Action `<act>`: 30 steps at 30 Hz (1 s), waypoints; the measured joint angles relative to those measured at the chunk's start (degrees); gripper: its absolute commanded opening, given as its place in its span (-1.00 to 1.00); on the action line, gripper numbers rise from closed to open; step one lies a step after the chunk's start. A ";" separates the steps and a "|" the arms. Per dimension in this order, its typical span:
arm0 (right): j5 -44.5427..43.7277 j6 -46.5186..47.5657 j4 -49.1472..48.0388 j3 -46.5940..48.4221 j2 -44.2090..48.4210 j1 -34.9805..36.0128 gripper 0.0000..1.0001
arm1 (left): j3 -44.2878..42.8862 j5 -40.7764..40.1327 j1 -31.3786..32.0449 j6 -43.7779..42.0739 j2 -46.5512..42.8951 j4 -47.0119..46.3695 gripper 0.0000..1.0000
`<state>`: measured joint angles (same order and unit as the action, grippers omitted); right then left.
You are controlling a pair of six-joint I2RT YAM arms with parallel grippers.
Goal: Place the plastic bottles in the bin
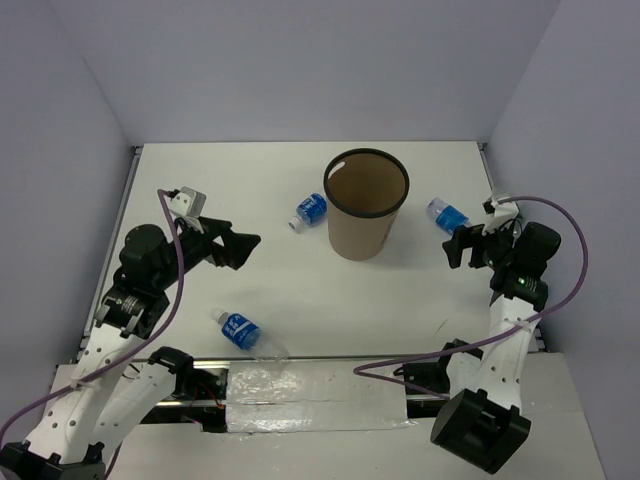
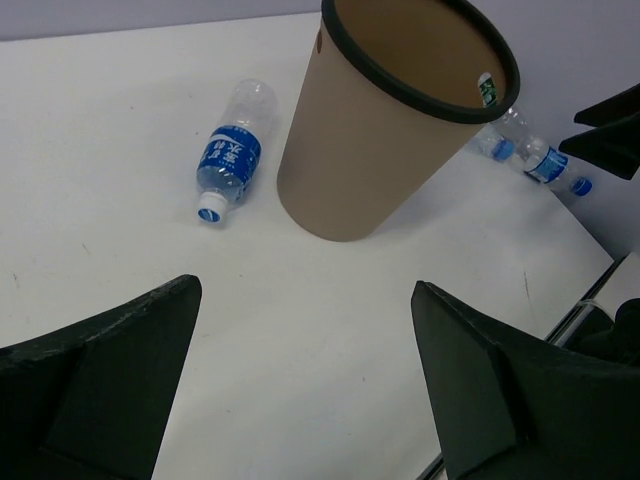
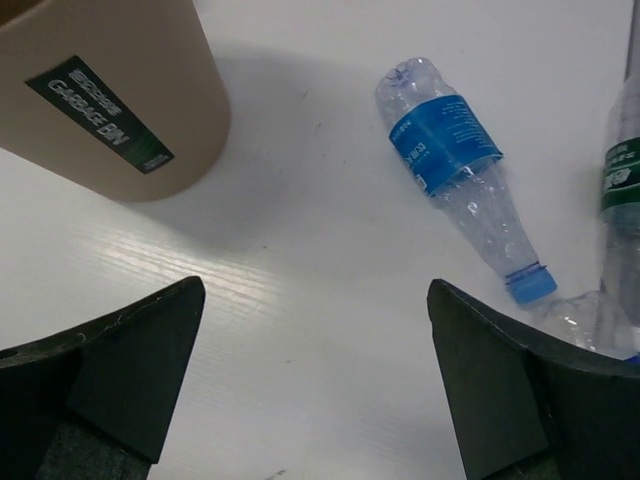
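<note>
The blue-labelled wall-side bottle lies with its bottom end right at the second bottle's cap [image 3: 531, 284]. My right gripper keeps going toward the wall-side bottle's label [image 2: 546, 164] until the fingers are on both sides of it.
The brown bin [image 1: 366, 228] with a black rim stands upright at mid-table, and shows in the left wrist view [image 2: 370, 140] and the right wrist view [image 3: 110, 100]. One plastic bottle [image 1: 309, 211] lies just left of it [image 2: 232, 155]. A second bottle [image 1: 447, 216] lies to its right [image 3: 455, 165], just beyond my right gripper. A third bottle [image 1: 238, 329] lies near the front left. My left gripper [image 1: 245, 252] is open and empty over bare table [image 2: 305, 290]. My right gripper [image 1: 453, 248] is open and empty [image 3: 315, 288].
A clear bottle with a green label [image 3: 622, 170] lies at the right edge of the right wrist view, next to the second bottle. Crinkled clear plastic [image 1: 270, 375] covers the front table edge. Grey walls close in the table on three sides.
</note>
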<state>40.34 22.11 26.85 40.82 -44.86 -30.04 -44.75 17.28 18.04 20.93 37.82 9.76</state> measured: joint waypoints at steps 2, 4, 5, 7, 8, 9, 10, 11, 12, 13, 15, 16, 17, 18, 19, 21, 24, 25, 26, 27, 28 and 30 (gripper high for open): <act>-0.96 2.21 0.07 0.00 -0.31 0.00 0.99 | 0.00 0.00 0.00 0.00 0.79 0.17 0.99; -1.55 5.55 0.26 0.00 -0.28 0.00 0.99 | 0.02 0.00 0.00 0.00 1.25 0.57 0.99; -1.62 7.45 0.37 0.00 -0.22 0.00 0.99 | 0.02 0.00 0.00 -0.02 1.27 0.63 0.99; -2.05 10.95 0.70 -0.02 -0.02 0.00 0.99 | 0.02 0.00 0.00 -0.02 1.25 0.55 0.99; -2.32 12.22 0.81 -0.02 0.07 0.00 0.99 | 0.02 0.00 0.00 -0.02 1.25 0.55 0.99; -2.62 13.55 0.87 -0.02 0.15 0.00 0.99 | 0.02 0.00 0.00 -0.02 1.27 0.57 0.99; -2.97 14.75 0.87 -0.02 0.15 0.00 0.99 | 0.02 0.00 0.00 -0.02 1.29 0.57 0.99; -3.93 16.39 0.72 -0.02 0.15 0.00 0.99 | 0.02 0.02 0.00 -0.02 1.31 0.55 0.99; -5.11 17.77 0.39 -0.04 -0.04 0.00 0.99 | 0.02 0.04 0.00 -0.02 1.33 0.57 0.99; -6.45 19.23 -0.07 -0.04 -0.33 0.00 0.99 | 0.02 0.11 0.02 -0.02 1.36 0.57 0.99; -9.92 22.99 -1.33 -0.02 -2.75 0.00 0.89 | 0.02 0.39 0.00 -0.02 1.42 0.57 0.99; -11.98 24.87 -2.03 0.00 -4.31 0.00 0.80 | 0.02 0.55 0.00 -0.02 1.46 0.57 0.99; -14.16 26.64 -2.58 0.11 -6.03 0.00 0.75 | 0.02 0.68 0.00 -0.02 1.49 0.57 0.99; -16.57 28.50 -3.02 0.42 -9.31 0.00 0.72 | 0.02 0.79 0.02 -0.02 1.53 0.57 0.99; -18.99 30.23 -3.74 0.83 -12.09 0.00 0.72 | 0.02 0.85 0.02 -0.02 1.53 0.52 0.99; -23.91 32.85 -5.84 1.20 -19.06 0.00 0.72 | 0.02 1.05 0.02 -0.02 1.73 0.52 0.99; -30.51 35.74 -9.18 0.92 -26.56 0.00 0.72 | 0.02 1.09 0.02 -0.02 2.16 0.55 0.99; -32.61 36.57 -10.47 0.85 -28.72 0.00 0.72 | 0.02 1.09 0.02 -0.02 2.43 0.52 0.99; -34.27 37.24 -11.50 0.85 -30.49 0.00 0.74 | 0.02 1.09 0.02 -0.02 2.62 0.52 0.99; -35.74 37.75 -12.68 0.85 -31.98 0.00 0.78 | 0.02 1.09 0.02 -0.02 2.91 0.57 0.99; -37.42 38.27 -14.01 0.85 -33.64 0.00 0.78 | 0.02 1.09 0.02 -0.02 3.19 0.55 0.99; -40.59 39.41 -17.05 0.72 -36.59 0.00 0.78 | 0.02 1.07 0.02 -0.02 3.72 0.59 0.99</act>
<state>-0.25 61.52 9.80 41.54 -81.45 -30.04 -44.73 18.35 18.06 20.91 41.54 10.35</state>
